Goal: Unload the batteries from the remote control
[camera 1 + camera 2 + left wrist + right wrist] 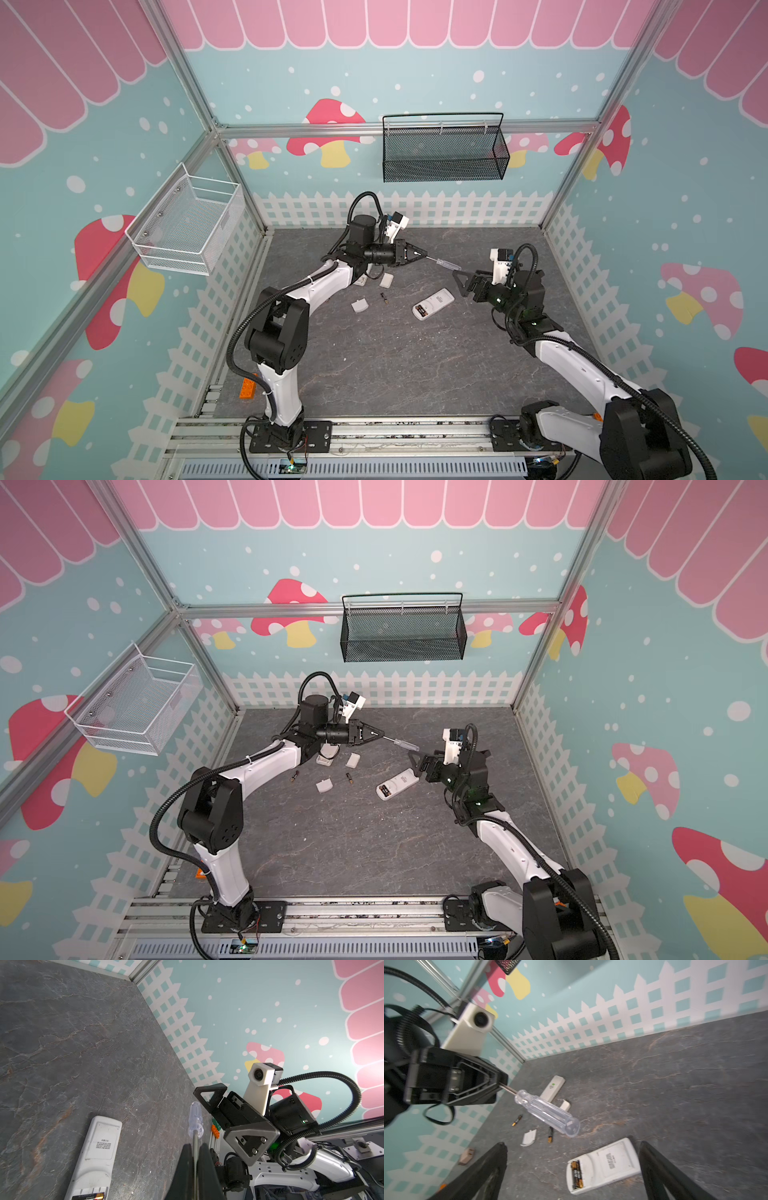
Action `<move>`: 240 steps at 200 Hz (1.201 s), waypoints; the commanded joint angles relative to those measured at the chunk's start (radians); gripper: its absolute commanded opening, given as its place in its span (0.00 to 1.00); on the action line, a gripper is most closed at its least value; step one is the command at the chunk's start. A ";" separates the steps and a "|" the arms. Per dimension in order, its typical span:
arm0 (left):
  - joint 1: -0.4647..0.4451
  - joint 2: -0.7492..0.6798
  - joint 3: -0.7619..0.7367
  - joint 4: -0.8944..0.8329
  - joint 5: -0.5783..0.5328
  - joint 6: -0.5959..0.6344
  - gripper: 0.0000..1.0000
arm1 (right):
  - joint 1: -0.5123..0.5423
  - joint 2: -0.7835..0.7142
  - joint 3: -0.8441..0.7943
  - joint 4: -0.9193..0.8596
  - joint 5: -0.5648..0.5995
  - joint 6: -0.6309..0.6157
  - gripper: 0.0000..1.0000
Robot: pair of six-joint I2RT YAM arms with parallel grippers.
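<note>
My left gripper has the screwdriver by its metal shaft (432, 258). My right gripper should grasp the screwdriver's clear handle (449, 264) first, then my left gripper should steady the remote control.
The white remote control (433, 304) (612, 1163) lies face down on the grey table, with its battery bay open. Batteries (576, 1174) (91, 1196) sit inside that bay. Two loose batteries (348, 778) (294, 776) lie on the table to its left. My left gripper (424, 256) (195, 1146) is shut on the metal shaft of a clear-handled screwdriver (446, 264) (548, 1114), held above the table with the handle pointing right. My right gripper (457, 282) (572, 1145) stands wide open just past the handle's end, above the remote, touching nothing.
Two white battery covers (360, 305) (386, 279) lie left of the remote. A second white remote (324, 759) is partly hidden under the left arm. A black mesh basket (444, 149) hangs on the back wall, a white wire basket (187, 224) on the left wall.
</note>
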 commanded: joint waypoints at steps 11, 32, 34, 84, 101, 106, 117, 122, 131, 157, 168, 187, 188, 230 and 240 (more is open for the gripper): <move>0.011 -0.035 -0.064 0.318 0.053 -0.209 0.00 | -0.018 0.102 0.057 0.226 -0.252 0.206 0.99; -0.001 -0.038 -0.079 0.338 0.061 -0.200 0.00 | -0.024 0.178 0.093 0.298 -0.318 0.244 0.95; -0.003 -0.038 -0.078 0.331 0.061 -0.193 0.00 | -0.024 0.185 0.096 0.303 -0.324 0.247 0.95; -0.036 -0.030 -0.068 0.292 0.055 -0.172 0.00 | -0.024 0.340 0.154 0.522 -0.485 0.377 0.74; -0.038 -0.027 -0.061 0.262 0.049 -0.155 0.00 | -0.022 0.367 0.161 0.552 -0.507 0.396 0.65; -0.040 -0.027 -0.061 0.258 0.049 -0.152 0.00 | -0.022 0.371 0.162 0.556 -0.510 0.397 0.61; -0.042 -0.026 -0.062 0.260 0.051 -0.152 0.00 | -0.022 0.378 0.164 0.563 -0.516 0.397 0.54; -0.042 -0.026 -0.062 0.258 0.050 -0.151 0.00 | -0.022 0.383 0.165 0.564 -0.518 0.396 0.52; -0.044 -0.026 -0.064 0.258 0.049 -0.148 0.00 | -0.022 0.386 0.166 0.563 -0.520 0.395 0.46; -0.044 -0.025 -0.062 0.241 0.047 -0.132 0.00 | -0.023 0.392 0.169 0.566 -0.526 0.392 0.17; -0.045 -0.026 -0.061 0.226 0.047 -0.120 0.01 | -0.024 0.391 0.166 0.564 -0.527 0.386 0.02; -0.043 -0.030 -0.048 0.154 0.040 -0.064 0.28 | -0.032 0.377 0.144 0.562 -0.515 0.379 0.00; -0.043 -0.031 -0.047 0.147 0.040 -0.057 0.29 | -0.033 0.376 0.143 0.562 -0.514 0.378 0.00; -0.042 -0.064 0.047 -0.435 -0.174 0.426 0.64 | -0.107 0.234 0.043 0.388 -0.449 0.252 0.00; -0.048 -0.069 0.044 -0.518 -0.266 0.528 0.70 | -0.121 0.179 0.035 0.269 -0.411 0.167 0.00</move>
